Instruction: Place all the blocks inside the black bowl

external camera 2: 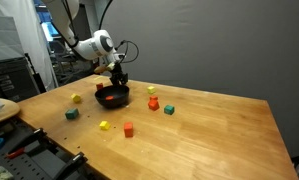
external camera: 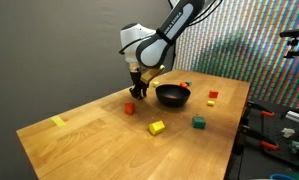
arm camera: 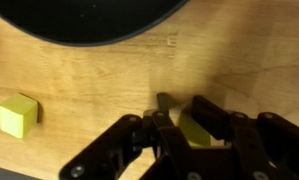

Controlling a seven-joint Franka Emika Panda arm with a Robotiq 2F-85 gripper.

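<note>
Next, my gripper lifts clear, opens and turns before it closes on the block's sides (arm camera: 196,134), because the yellow-green block (arm camera: 194,130) sits crooked under its fingers.
The black bowl (external camera: 172,96) sits mid-table and also shows in an exterior view (external camera 2: 112,98) with something red inside, and at the top of the wrist view (arm camera: 89,18). My gripper (external camera: 139,90) hangs just beside the bowl, a little above the table. In the wrist view the gripper (arm camera: 194,125) is over a yellow-green block (arm camera: 196,132), not holding it. A yellow block (arm camera: 19,114) lies on the table nearby. Loose blocks lie around: red (external camera: 130,107), yellow (external camera: 156,127), green (external camera: 199,122), red (external camera: 212,96), orange (external camera 2: 152,90).
The wooden table (external camera: 99,145) has a yellow strip of tape (external camera: 57,121) near its corner edge. A green block (external camera 2: 72,113) and a yellow block (external camera 2: 77,98) lie on the bowl's far side. Tools and clutter (external camera: 284,130) sit past the table's edge.
</note>
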